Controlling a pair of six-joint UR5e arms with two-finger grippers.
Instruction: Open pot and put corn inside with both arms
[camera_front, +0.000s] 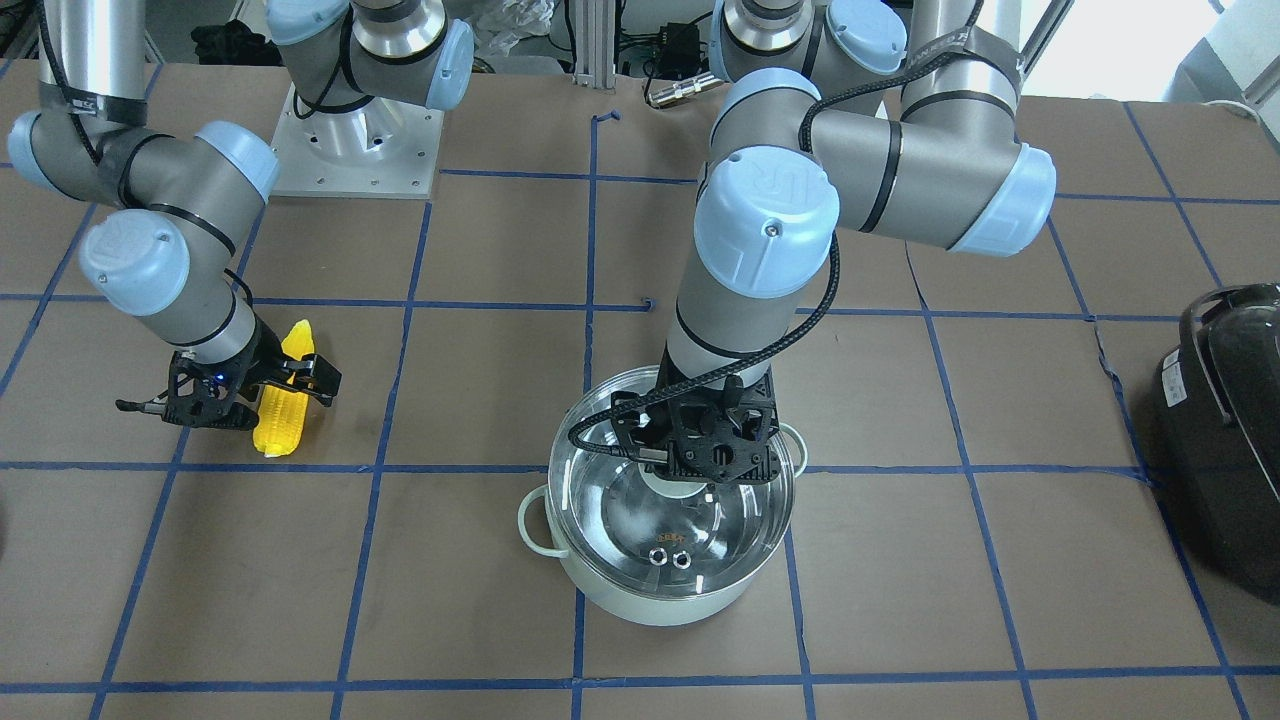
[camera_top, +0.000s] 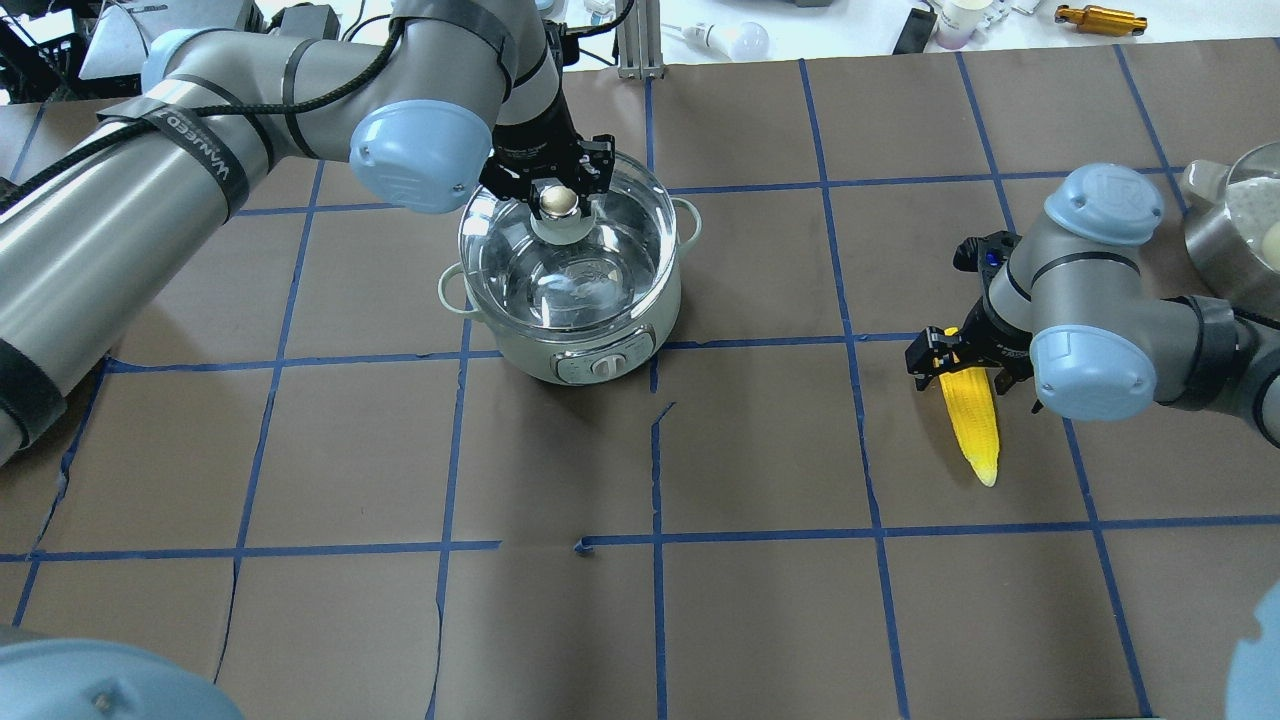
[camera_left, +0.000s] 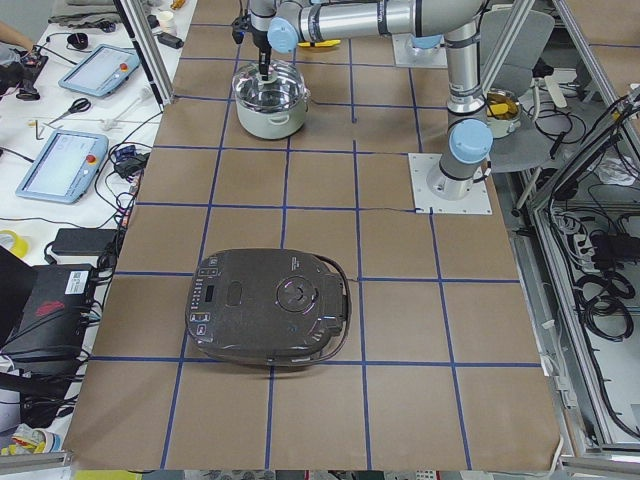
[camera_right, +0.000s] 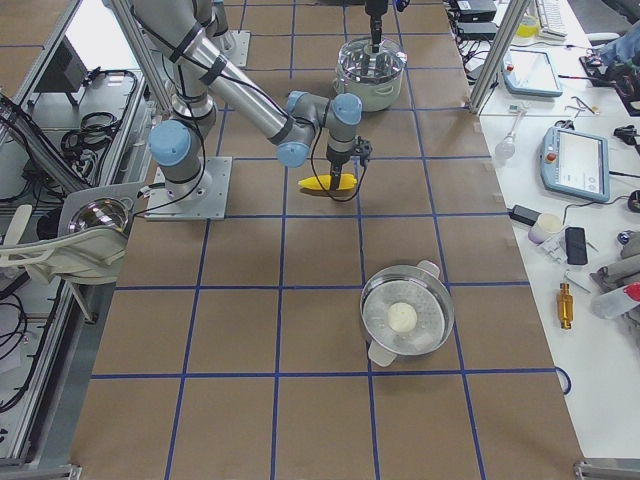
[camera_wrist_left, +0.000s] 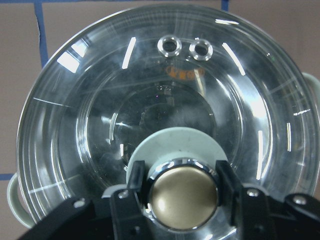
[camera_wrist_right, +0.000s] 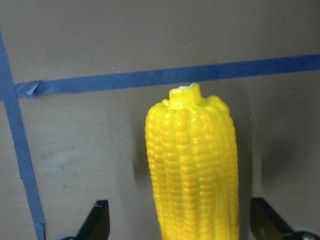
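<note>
The yellow corn (camera_front: 281, 420) looks shorter than the mint-green pot (camera_front: 666, 605) is wide, so all of the corn should lie inside the pot's rim when I lower it in.
The mint-green pot (camera_top: 570, 345) stands at mid-table with its glass lid (camera_top: 575, 275) over it; I cannot tell whether the lid is raised. My left gripper (camera_top: 557, 195) reaches down onto the lid's brass-topped knob (camera_wrist_left: 182, 194), and its fingers (camera_wrist_left: 134, 186) press against both sides of it. The yellow corn (camera_top: 972, 420) lies flat on the table, off toward the robot's right. My right gripper (camera_top: 965, 368) is low over the cob's thick end, open, with one finger (camera_wrist_right: 97, 222) on each side and gaps to the cob (camera_wrist_right: 192, 170).
A black appliance with a handle (camera_front: 1225, 430) sits at the table's end on the robot's left. A steel pot holding a white ball (camera_right: 405, 318) stands on the robot's right. The right arm's base plate (camera_front: 355, 150) is at the robot's edge.
</note>
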